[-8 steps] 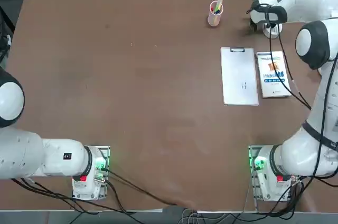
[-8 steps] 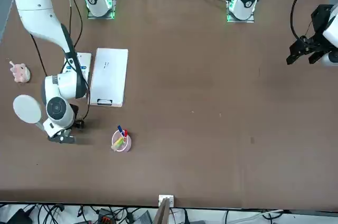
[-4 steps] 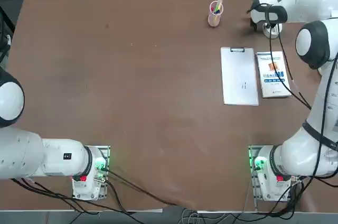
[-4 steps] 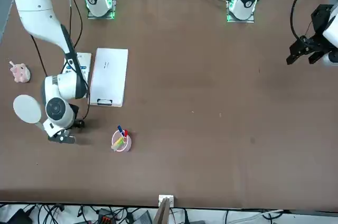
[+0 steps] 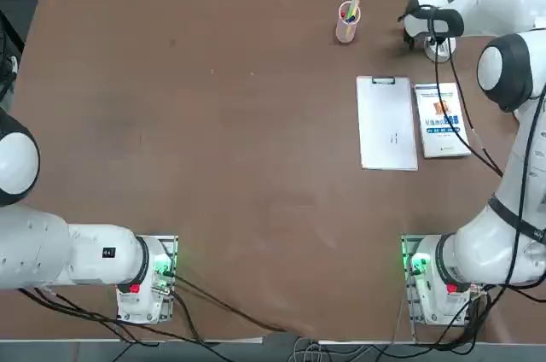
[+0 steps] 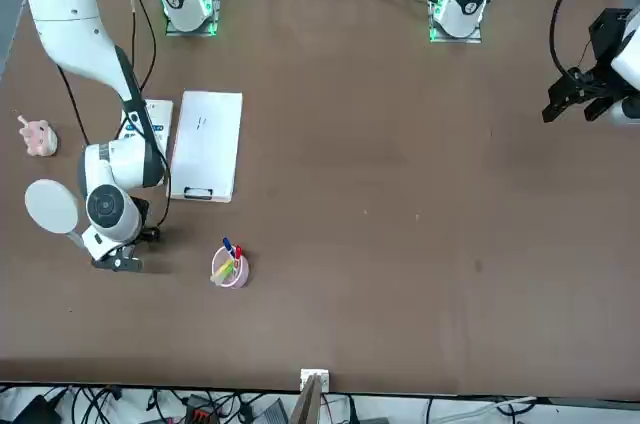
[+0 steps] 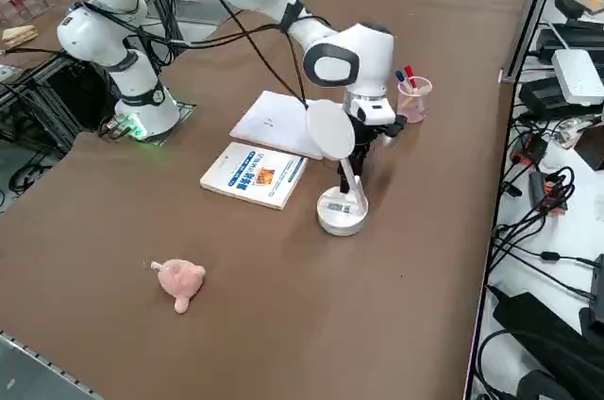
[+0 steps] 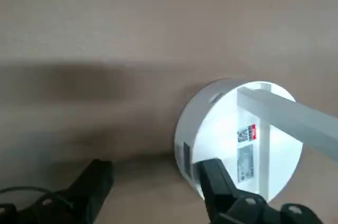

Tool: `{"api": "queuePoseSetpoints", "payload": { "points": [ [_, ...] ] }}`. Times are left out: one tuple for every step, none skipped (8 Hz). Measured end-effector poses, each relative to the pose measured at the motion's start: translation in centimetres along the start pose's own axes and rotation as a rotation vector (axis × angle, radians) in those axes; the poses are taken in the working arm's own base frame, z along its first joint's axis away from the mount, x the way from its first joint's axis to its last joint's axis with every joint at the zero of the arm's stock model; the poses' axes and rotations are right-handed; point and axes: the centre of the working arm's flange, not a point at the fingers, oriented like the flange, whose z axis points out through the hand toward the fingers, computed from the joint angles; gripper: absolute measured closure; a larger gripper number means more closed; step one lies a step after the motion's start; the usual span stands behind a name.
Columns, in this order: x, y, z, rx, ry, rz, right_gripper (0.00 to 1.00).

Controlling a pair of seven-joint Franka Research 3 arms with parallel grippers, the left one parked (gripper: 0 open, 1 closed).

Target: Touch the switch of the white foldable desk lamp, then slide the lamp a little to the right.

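Note:
The lamp's thin arm (image 8: pixel 289 115) is joined to the broad, flat-sitting round base (image 8: pixel 232 145). The base should therefore come along upright when I slide the lamp by that arm.
The white foldable desk lamp (image 7: pixel 342 210) stands near the table's far right corner, its round base (image 8: pixel 240 139) on the brown top, its thin arm (image 8: pixel 285 115) rising to a white disc head (image 7: pixel 329 129). In the front view the head (image 6: pixel 50 206) shows beside the arm and the base is hidden under my hand. My right gripper (image 8: pixel 156 182) hangs low at the base's rim, open and holding nothing. One finger (image 8: pixel 214 174) overlaps the rim; the other stands off over bare table. I cannot single out the switch. From above, the gripper (image 5: pixel 416 37) sits just left of the base (image 5: pixel 439 49).
A pink pen cup (image 5: pixel 347 22) stands left of the lamp. A white clipboard (image 5: pixel 386 123) and a book (image 5: pixel 440 119) lie nearer my base. A pink plush toy (image 7: pixel 177 282) lies by the table's right edge (image 7: pixel 500 183), and beyond the far edge are cables.
My right hand has shifted only very slightly by the lamp's base. Its fingers stay open and the lamp has not moved.

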Motion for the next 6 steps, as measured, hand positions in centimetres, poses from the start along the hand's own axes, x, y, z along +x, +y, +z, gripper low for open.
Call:
{"api": "queuePoseSetpoints", "payload": {
  "points": [
    [0.1,-0.7,-0.6,0.004,0.007,-0.008,0.00],
    [0.1,-1.5,-1.6,0.002,0.011,-0.019,0.00],
    [0.1,-2.0,-2.8,-0.003,0.017,-0.026,0.00],
    [0.2,-2.3,-4.5,-0.008,0.028,-0.037,0.00],
    [0.0,-2.9,-6.3,-0.025,0.028,-0.064,0.00],
    [-0.6,-4.5,-8.5,-0.068,0.022,-0.112,0.00]
  ]
}}
